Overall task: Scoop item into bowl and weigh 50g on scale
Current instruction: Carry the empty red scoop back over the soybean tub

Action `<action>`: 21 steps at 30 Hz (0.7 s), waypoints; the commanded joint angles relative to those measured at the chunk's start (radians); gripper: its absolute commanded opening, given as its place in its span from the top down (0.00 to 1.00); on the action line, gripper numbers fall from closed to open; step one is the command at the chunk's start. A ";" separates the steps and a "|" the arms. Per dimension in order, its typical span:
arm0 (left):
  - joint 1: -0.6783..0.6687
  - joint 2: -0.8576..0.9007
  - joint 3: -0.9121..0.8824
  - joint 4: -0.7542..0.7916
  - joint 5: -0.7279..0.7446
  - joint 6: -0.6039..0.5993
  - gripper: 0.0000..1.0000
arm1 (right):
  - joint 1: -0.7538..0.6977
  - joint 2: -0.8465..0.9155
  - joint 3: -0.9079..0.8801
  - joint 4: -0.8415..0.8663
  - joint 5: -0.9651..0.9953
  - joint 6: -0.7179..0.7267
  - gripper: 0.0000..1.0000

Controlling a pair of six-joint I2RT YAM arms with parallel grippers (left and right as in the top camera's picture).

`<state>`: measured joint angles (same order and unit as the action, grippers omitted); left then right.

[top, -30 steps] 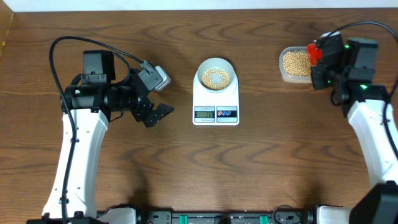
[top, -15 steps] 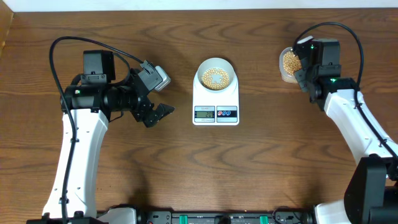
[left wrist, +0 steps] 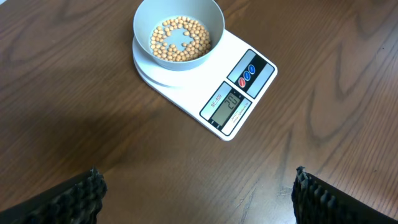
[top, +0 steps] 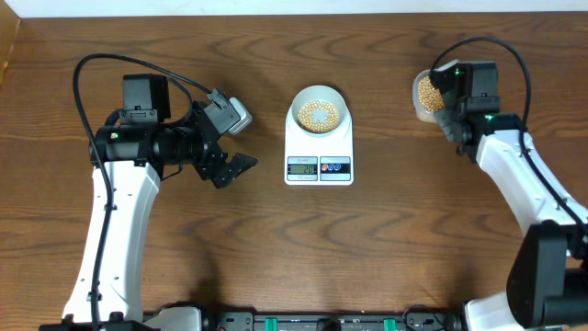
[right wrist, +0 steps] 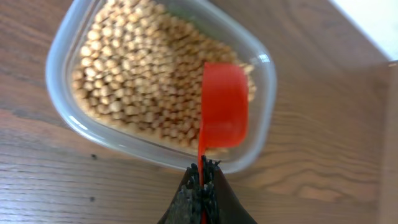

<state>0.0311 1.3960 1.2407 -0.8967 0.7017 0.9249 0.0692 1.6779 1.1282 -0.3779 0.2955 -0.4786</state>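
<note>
The red scoop's cup [right wrist: 225, 104] hangs sideways over the container, so next I swing my right gripper low and level the cup in the beans [right wrist: 146, 68] before I lift.
The pale bowl [top: 319, 111] [left wrist: 179, 32] stands on the white scale [top: 320, 156] [left wrist: 239, 102] and holds a ring of beige beans [left wrist: 180, 41]. A clear container [top: 424, 95] [right wrist: 87, 124] at the far right is full of beans [right wrist: 143, 81]. My right gripper [top: 447, 112] [right wrist: 201, 174] is shut on the handle of a red scoop [right wrist: 224, 112], whose cup hangs over the container's beans, turned on its side. My left gripper [top: 230, 170] [left wrist: 196, 193] is open and empty, left of the scale above bare table.
Dark wood table [top: 367, 248]. The scale's display [left wrist: 225, 104] is lit, with a red and a blue button [left wrist: 247, 71] beside it. The table's far edge runs just behind the container.
My right arm has swung left to the bean container, and the scoop now hangs over the beans. The left arm, bowl and scale have not moved.
</note>
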 commanded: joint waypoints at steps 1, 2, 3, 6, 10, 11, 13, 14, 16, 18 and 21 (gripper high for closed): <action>0.000 -0.011 0.018 -0.003 0.011 0.017 0.02 | 0.005 0.026 0.003 -0.010 -0.072 0.068 0.99; 0.000 -0.011 0.018 -0.003 0.011 0.017 0.02 | 0.003 0.023 0.003 -0.008 -0.113 0.093 0.99; 0.000 -0.011 0.018 -0.003 0.011 0.017 0.02 | 0.003 0.022 0.003 -0.008 -0.152 0.118 0.99; 0.000 -0.011 0.018 -0.003 0.011 0.017 0.02 | -0.006 0.022 0.003 -0.008 -0.245 0.220 0.99; 0.000 -0.011 0.018 -0.003 0.011 0.017 0.02 | -0.041 0.022 0.003 -0.008 -0.373 0.341 0.99; 0.000 -0.011 0.018 -0.003 0.011 0.017 0.02 | -0.058 0.022 0.003 -0.007 -0.401 0.382 0.99; 0.000 -0.011 0.018 -0.003 0.011 0.017 0.02 | -0.087 0.022 0.003 -0.007 -0.431 0.451 0.99; 0.000 -0.011 0.018 -0.004 0.011 0.017 0.02 | -0.103 0.022 0.003 -0.008 -0.446 0.481 0.99; 0.000 -0.011 0.018 -0.003 0.011 0.017 0.02 | -0.132 0.022 0.003 -0.008 -0.478 0.524 0.99; 0.000 -0.011 0.018 -0.003 0.011 0.017 0.02 | -0.158 0.022 0.003 -0.008 -0.504 0.549 0.99; 0.000 -0.011 0.018 -0.003 0.011 0.017 0.02 | -0.199 0.022 0.003 -0.007 -0.556 0.586 0.99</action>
<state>0.0311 1.3960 1.2407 -0.8967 0.7017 0.9249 -0.0906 1.6962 1.1286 -0.3767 -0.1516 0.0063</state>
